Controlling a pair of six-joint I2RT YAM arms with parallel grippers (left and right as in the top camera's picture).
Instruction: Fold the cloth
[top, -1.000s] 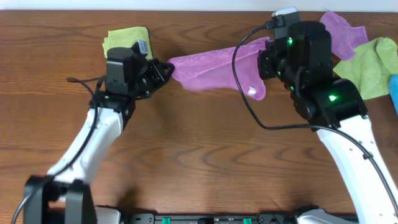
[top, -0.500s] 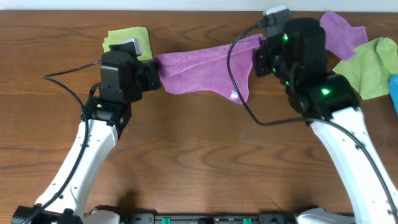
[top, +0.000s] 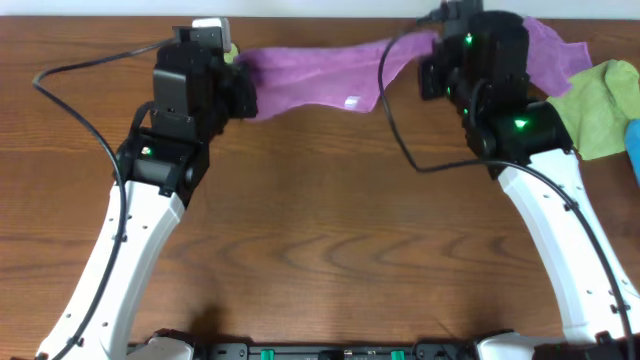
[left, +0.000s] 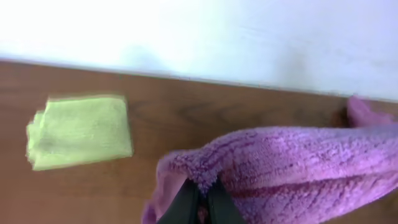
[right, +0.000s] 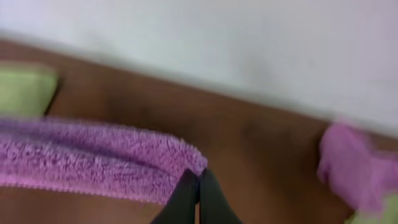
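The purple cloth (top: 325, 78) hangs near the far edge of the table, so my left gripper and right gripper should pull it back and spread it flat over the clear middle (top: 350, 205).
The purple cloth (top: 310, 78) hangs stretched in a band between my two grippers, above the far part of the table. A small white tag (top: 352, 101) shows on its lower edge. My left gripper (top: 243, 92) is shut on the cloth's left corner; in the left wrist view the dark fingertips (left: 202, 186) pinch the fuzzy cloth (left: 298, 162). My right gripper (top: 430, 48) is shut on the right corner, where its closed tips (right: 199, 177) bite the cloth's (right: 93, 162) end.
A folded lime-green cloth (left: 81, 130) lies at the far left, mostly hidden under my left arm from overhead. A second purple cloth (top: 550, 50) and a green cloth (top: 600, 105) lie at the far right, by a blue object (top: 634, 150). The table's far edge (left: 249, 84) is close.
Both arms have moved toward the table's far edge, carrying the cloth with them. The cloth has been pulled wider and tauter between the grippers.
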